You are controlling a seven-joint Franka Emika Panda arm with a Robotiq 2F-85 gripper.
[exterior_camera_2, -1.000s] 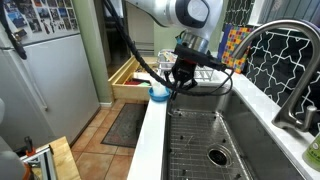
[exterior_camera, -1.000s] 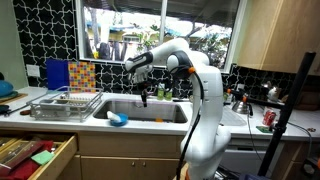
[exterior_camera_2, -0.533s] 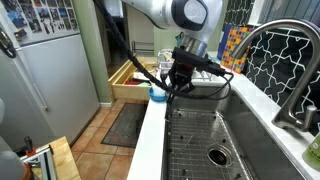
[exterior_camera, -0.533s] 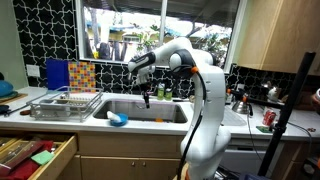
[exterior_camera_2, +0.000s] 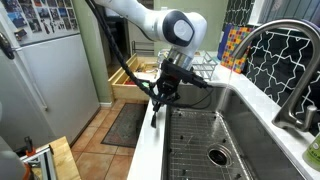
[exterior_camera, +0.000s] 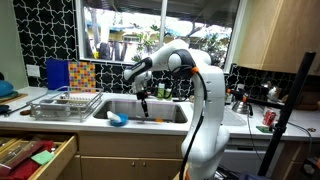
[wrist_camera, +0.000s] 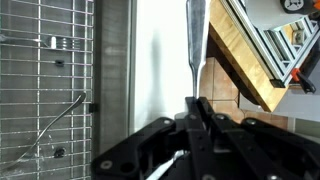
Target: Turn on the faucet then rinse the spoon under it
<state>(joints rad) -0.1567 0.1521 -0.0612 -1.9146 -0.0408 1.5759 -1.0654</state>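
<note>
The spoon (wrist_camera: 197,40) is lined up with the clear white counter strip (exterior_camera_2: 150,150). My gripper should keep going down until the spoon rests there, and then let go of it.
My gripper (exterior_camera_2: 163,90) is shut on a spoon (exterior_camera_2: 156,108) that hangs down from its fingers. It hovers over the white counter strip at the front edge of the sink (exterior_camera_2: 250,135). In an exterior view, the gripper (exterior_camera: 141,92) and spoon (exterior_camera: 141,108) sit at the sink's left front. The wrist view shows the gripper (wrist_camera: 197,100) clamped on the spoon handle (wrist_camera: 194,40) above the white counter, with the sink grid to one side. The silver arched faucet (exterior_camera_2: 250,40) stands at the far side of the sink, well away from the spoon. A thin stream of water shows under its spout.
A wire dish rack (exterior_camera: 65,103) sits left of the sink, and a blue item (exterior_camera: 118,119) lies on the counter edge. A drawer (exterior_camera: 35,155) stands open below the counter. A red can (exterior_camera: 267,117) and bottles stand to the right. A metal grid (exterior_camera_2: 200,140) covers the sink floor.
The gripper has moved down and toward the front counter edge with the spoon, away from the faucet. It now hides the blue item in one exterior view.
</note>
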